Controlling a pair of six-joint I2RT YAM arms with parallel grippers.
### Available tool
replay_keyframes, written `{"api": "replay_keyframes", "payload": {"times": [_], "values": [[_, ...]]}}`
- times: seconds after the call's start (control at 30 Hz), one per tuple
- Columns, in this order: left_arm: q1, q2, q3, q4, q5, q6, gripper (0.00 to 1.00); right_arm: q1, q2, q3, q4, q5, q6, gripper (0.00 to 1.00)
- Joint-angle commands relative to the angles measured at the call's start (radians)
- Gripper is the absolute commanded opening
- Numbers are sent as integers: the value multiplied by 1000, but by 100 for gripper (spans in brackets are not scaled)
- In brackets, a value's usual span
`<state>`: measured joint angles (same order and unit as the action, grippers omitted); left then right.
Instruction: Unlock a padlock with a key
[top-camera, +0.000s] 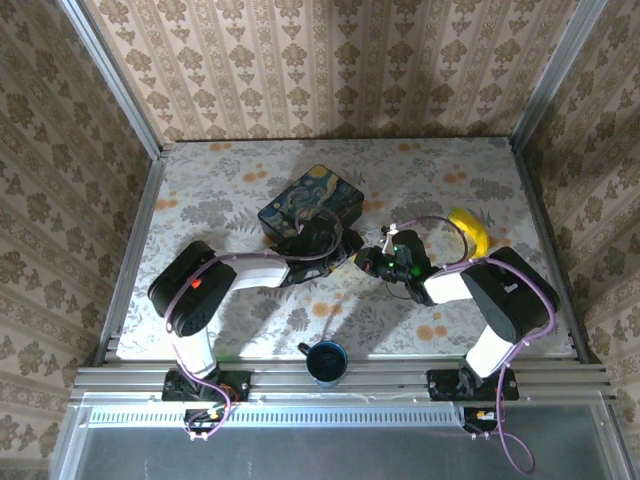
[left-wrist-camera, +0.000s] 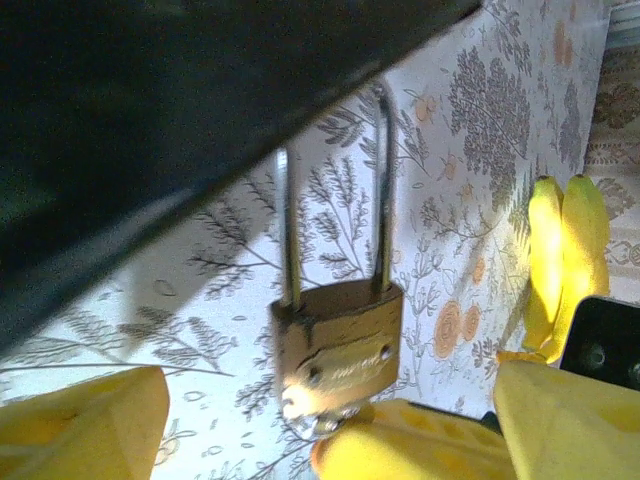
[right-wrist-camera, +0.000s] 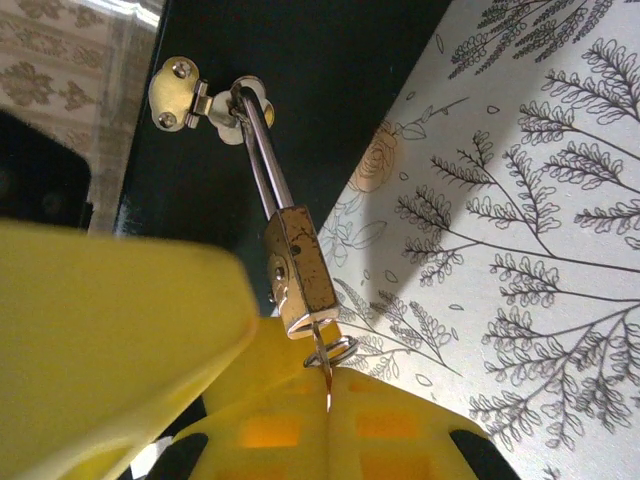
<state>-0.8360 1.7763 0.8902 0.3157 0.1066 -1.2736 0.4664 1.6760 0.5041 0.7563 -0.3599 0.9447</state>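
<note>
The padlock hangs with its broad side (left-wrist-camera: 342, 352) facing the open left gripper, so the robot should turn the padlock edge-on and grip its body (right-wrist-camera: 300, 268) before turning the key.
The small brass padlock (left-wrist-camera: 340, 345) hangs by its thin silver shackle from the clasp (right-wrist-camera: 198, 95) of the dark blue painted box (top-camera: 310, 203). In the left wrist view my left gripper (left-wrist-camera: 330, 405) is open, with a yellow finger on each side of the lock and clear of it. My right gripper (right-wrist-camera: 328, 385) is shut on the key (right-wrist-camera: 326, 362). The key's blade is in the bottom of the padlock (right-wrist-camera: 300, 270) and its small ring hangs just above the fingertips. Seen from above, the two grippers (top-camera: 347, 247) (top-camera: 372, 262) meet at the box's front right corner.
Two joined bananas lie on the floral cloth behind the right arm. A dark blue mug (top-camera: 325, 360) stands near the table's front edge between the arm bases. Metal rails run along the table's sides.
</note>
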Motion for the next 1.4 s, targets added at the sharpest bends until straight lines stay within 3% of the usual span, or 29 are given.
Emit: {"api": "replay_keyframes", "payload": {"times": [0.0,0.2,0.3,0.43,0.8,1.03,1.17,1.37], "values": [[8,-53,-43,90,-80,80,97,-5,31,28,104,-11,44,0],[13,-28,-102,288,-98,59,100,-3,65,43,160,-21,73,0],[20,3,-117,365,-102,53,95,-3,63,50,158,-24,76,0],[29,42,-122,419,-100,47,80,-3,52,54,153,-28,82,0],[39,125,-105,540,-90,40,55,-3,67,76,149,-33,84,0],[42,144,-117,600,-100,46,18,-3,89,92,163,-33,94,0],[43,143,-130,608,-102,47,3,-3,93,99,161,-25,90,0],[48,111,-149,587,-107,75,0,0,46,96,73,10,48,17]]}}
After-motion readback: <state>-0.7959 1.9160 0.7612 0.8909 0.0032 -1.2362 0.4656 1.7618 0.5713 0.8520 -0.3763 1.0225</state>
